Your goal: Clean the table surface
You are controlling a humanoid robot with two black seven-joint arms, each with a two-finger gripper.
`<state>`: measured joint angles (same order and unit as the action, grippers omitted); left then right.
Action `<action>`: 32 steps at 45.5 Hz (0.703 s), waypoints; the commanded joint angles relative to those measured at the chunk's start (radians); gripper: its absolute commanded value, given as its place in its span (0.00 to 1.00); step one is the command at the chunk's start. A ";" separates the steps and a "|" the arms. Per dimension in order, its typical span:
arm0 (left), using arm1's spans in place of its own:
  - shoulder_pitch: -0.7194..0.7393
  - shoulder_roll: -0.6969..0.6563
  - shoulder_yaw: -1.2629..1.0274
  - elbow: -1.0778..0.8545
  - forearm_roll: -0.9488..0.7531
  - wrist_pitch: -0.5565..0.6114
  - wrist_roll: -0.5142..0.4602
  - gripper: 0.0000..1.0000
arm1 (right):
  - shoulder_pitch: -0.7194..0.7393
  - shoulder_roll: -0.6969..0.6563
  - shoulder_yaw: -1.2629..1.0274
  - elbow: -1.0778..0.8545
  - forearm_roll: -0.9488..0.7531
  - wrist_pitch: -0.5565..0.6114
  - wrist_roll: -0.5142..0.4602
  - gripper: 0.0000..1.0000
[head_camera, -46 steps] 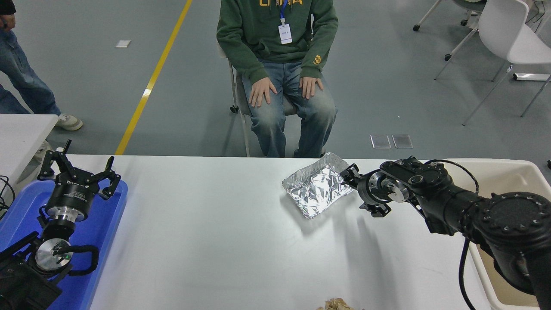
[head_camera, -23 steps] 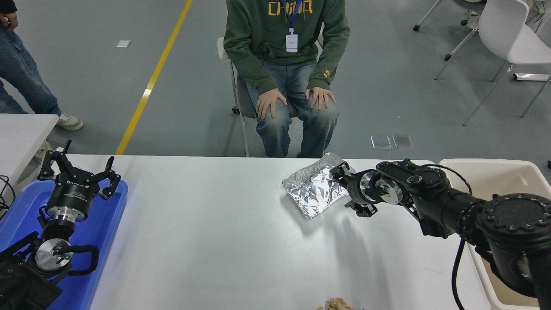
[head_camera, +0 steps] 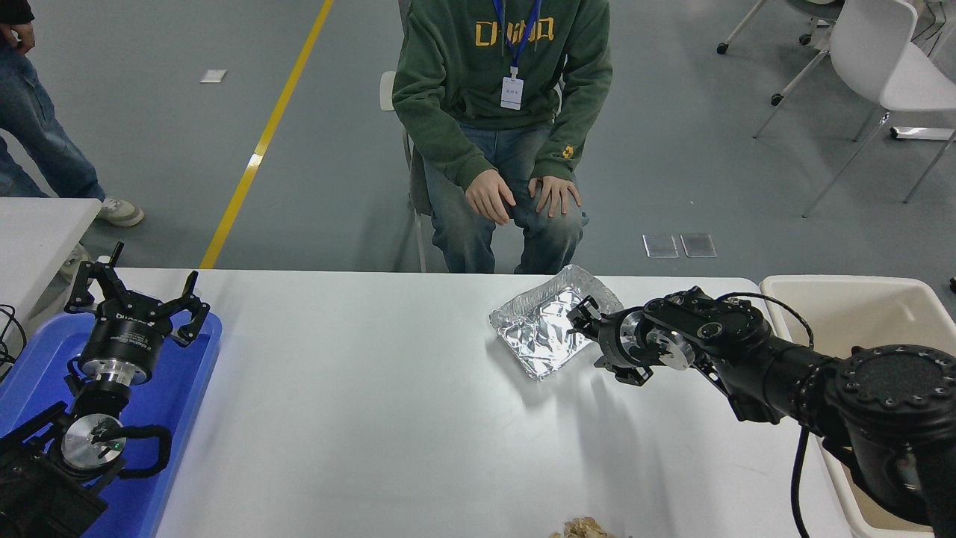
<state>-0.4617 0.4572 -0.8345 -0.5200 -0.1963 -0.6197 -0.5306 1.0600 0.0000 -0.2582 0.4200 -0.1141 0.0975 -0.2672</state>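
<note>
Creased walls (head_camera: 530, 301) are still standing around the silver foil tray (head_camera: 553, 327), so the tray will stay spread open when the robot lifts it by its edge.
The white table surface (head_camera: 388, 418) fills the lower part of the head view. A crumpled silver foil tray (head_camera: 545, 329) lies on it near the far edge, right of centre. My right gripper (head_camera: 588, 340) comes in from the right and hangs at the tray's right rim. It is open, its upper finger over the foil and its lower finger just off the tray's near corner. My left gripper (head_camera: 134, 299) stays parked and open above the blue tray (head_camera: 187, 388) at the lower left. A crumpled brownish scrap (head_camera: 582, 529) peeks in at the table's near edge.
A beige plastic bin (head_camera: 859, 306) stands off the table's right end, behind my right arm. A person in a green hoodie (head_camera: 508, 67) sits at the far side, hands on knees. A smaller white table corner (head_camera: 37, 232) is at far left, with white chairs at the back right.
My right gripper has moved left, from beside the foil tray to over its right rim. The tray has not moved. The seated person has leaned forward.
</note>
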 commanded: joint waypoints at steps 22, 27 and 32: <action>0.000 0.000 0.000 0.000 0.000 0.000 0.000 1.00 | -0.009 0.000 0.008 0.062 -0.016 -0.048 0.009 0.39; 0.000 0.000 0.000 0.000 0.000 0.000 0.000 1.00 | -0.009 0.000 0.008 0.072 -0.016 -0.047 0.014 0.21; 0.000 0.000 0.000 0.000 0.000 0.000 0.000 1.00 | -0.009 0.000 0.008 0.077 -0.036 -0.047 0.014 0.09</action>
<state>-0.4617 0.4571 -0.8345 -0.5200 -0.1964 -0.6197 -0.5305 1.0510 0.0000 -0.2511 0.4812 -0.1301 0.0535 -0.2581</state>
